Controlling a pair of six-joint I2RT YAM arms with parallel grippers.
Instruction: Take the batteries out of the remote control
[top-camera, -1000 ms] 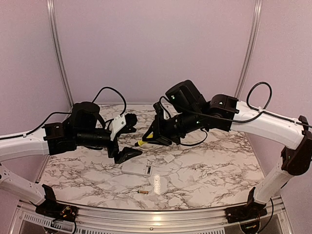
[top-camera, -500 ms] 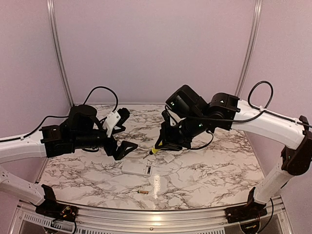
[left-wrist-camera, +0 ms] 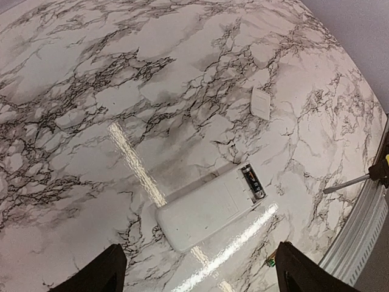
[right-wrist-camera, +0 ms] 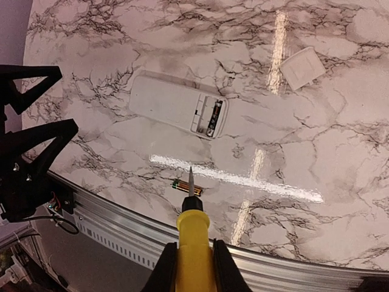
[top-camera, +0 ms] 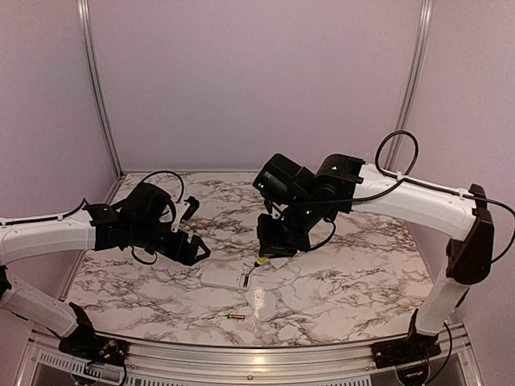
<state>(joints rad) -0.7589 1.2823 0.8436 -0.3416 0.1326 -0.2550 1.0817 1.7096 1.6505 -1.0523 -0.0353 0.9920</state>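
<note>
The remote control (top-camera: 226, 278) is lying loose under my open left gripper. My right gripper should hold the screwdriver back until my left gripper clamps the plain end (top-camera: 209, 277).
The white remote control (top-camera: 225, 278) (left-wrist-camera: 209, 207) (right-wrist-camera: 176, 109) lies flat, back up, its battery recess (left-wrist-camera: 252, 182) (right-wrist-camera: 209, 117) uncovered with a dark battery inside. A coppery battery (top-camera: 236, 318) (right-wrist-camera: 186, 187) lies loose near the table's front edge. My left gripper (top-camera: 191, 244) (left-wrist-camera: 200, 271) hovers open over the remote's plain end, fingers (left-wrist-camera: 100, 274) apart and touching nothing. My right gripper (top-camera: 272, 241) (right-wrist-camera: 193, 267) is shut on the yellow-handled screwdriver (right-wrist-camera: 193, 234), whose tip hangs above the remote's recess end.
The small white cover piece (top-camera: 279, 261) (left-wrist-camera: 262, 102) (right-wrist-camera: 302, 68) lies on the marble just right of the remote. The metal front rail (right-wrist-camera: 121, 228) runs close in front of the loose battery. The screwdriver's shaft (left-wrist-camera: 346, 182) shows at the right of the left wrist view.
My left arm has dropped lower and its open gripper has tipped down over the remote. The right gripper has carried the screwdriver down and right to the remote's recess end.
</note>
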